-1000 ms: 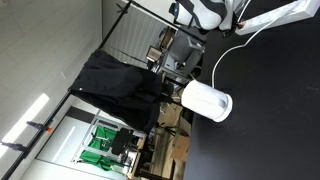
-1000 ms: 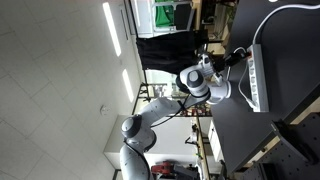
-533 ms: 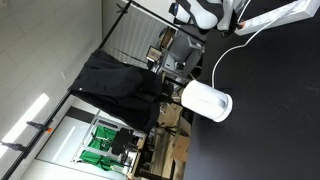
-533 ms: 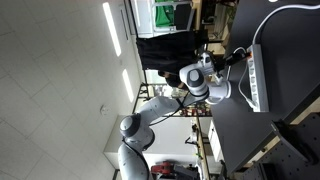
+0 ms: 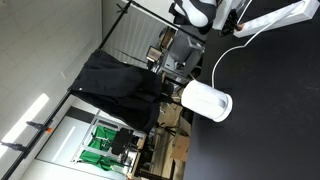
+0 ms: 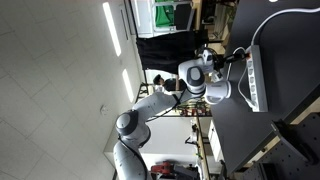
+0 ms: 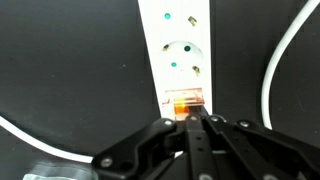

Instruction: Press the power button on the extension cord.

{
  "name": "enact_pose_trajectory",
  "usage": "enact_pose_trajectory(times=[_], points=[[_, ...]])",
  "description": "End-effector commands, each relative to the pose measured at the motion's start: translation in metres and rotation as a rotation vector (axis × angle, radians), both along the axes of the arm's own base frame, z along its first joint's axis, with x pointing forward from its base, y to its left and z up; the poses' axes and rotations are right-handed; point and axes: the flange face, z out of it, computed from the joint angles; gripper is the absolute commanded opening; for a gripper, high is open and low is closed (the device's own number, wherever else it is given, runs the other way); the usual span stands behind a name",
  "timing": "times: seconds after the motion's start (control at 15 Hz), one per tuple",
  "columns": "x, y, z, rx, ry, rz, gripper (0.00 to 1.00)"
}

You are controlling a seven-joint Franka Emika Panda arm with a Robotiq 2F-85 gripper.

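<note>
The orange power button (image 7: 182, 106) is touching my gripper's closed fingers, so I should now push until the button goes down, then move back clear of the extension cord (image 6: 257, 80).
The extension cord (image 7: 176, 45) is a long white power strip on a black table, with sockets along it and an orange lit power button (image 7: 187, 103) at its near end. It shows in both exterior views (image 5: 275, 17) (image 6: 258, 78), with its thin white cable (image 5: 222, 57) trailing off. In the wrist view my gripper (image 7: 190, 122) is shut, fingers pressed together, tips right at the orange button and seemingly touching it. In the exterior views the gripper (image 6: 240, 62) sits over one end of the strip.
A short fat white cylinder (image 5: 206, 100) stands on the black table (image 5: 270, 120) near its edge. A black cloth (image 5: 120, 85) hangs beside the table. Shelves and lab furniture fill the background. The white cable curves at both sides of the wrist view (image 7: 285, 60).
The arm has shifted slightly; the wrist and gripper have moved a little up, with the fingertips still at the strip's end. The strip and cylinder have not moved.
</note>
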Motion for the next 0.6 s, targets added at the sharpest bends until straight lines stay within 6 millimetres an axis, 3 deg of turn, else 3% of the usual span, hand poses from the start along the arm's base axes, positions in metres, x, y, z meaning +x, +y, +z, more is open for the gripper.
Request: enact_pose_trajectory(times=[0.0,0.33,0.4,0.47,0.53], points=[[-0.002,-0.029,0.03,0.037,-0.047,-0.051,0.0],[-0.012,-0.069,0.111,0.02,-0.163,-0.058,0.0],[-0.014,-0.075,0.124,0.02,-0.178,-0.057,0.26],[-0.018,-0.08,0.135,0.018,-0.189,-0.049,0.26],[-0.023,-0.084,0.145,0.021,-0.199,-0.043,0.33]])
